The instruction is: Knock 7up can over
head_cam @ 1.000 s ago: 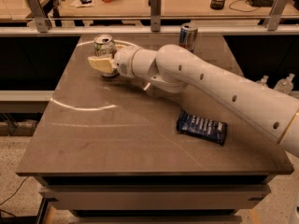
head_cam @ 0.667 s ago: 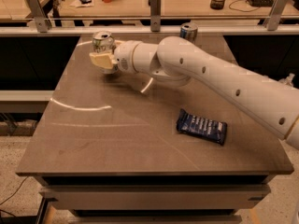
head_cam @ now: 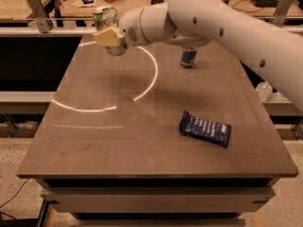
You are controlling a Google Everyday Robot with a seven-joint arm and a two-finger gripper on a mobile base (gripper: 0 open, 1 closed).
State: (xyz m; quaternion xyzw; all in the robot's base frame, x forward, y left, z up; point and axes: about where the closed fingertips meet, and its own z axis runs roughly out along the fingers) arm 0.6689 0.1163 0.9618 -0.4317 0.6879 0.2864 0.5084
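Note:
The robot's gripper is holding the 7up can upright by the table's far edge, so it should move the can over the table's middle and lay it on its side.
The 7up can, green and white with a silver top, shows at the table's far left edge. It looks tilted, and its lower part is hidden behind my gripper. My gripper is right in front of and just below the can, up against it, raised above the tabletop. The can is held in the gripper, lifted off the table. My white arm reaches in from the right across the back of the table.
A taller blue-and-silver can stands at the back centre, its top hidden by my arm. A dark blue snack bag lies flat at the right front. The brown table has a rail and a cluttered bench behind it.
My gripper has risen almost straight up with the can from the table's far left part. The 7up can now sits higher in the view, right at the gripper, and looks tilted. The blue can and the bag have not moved.

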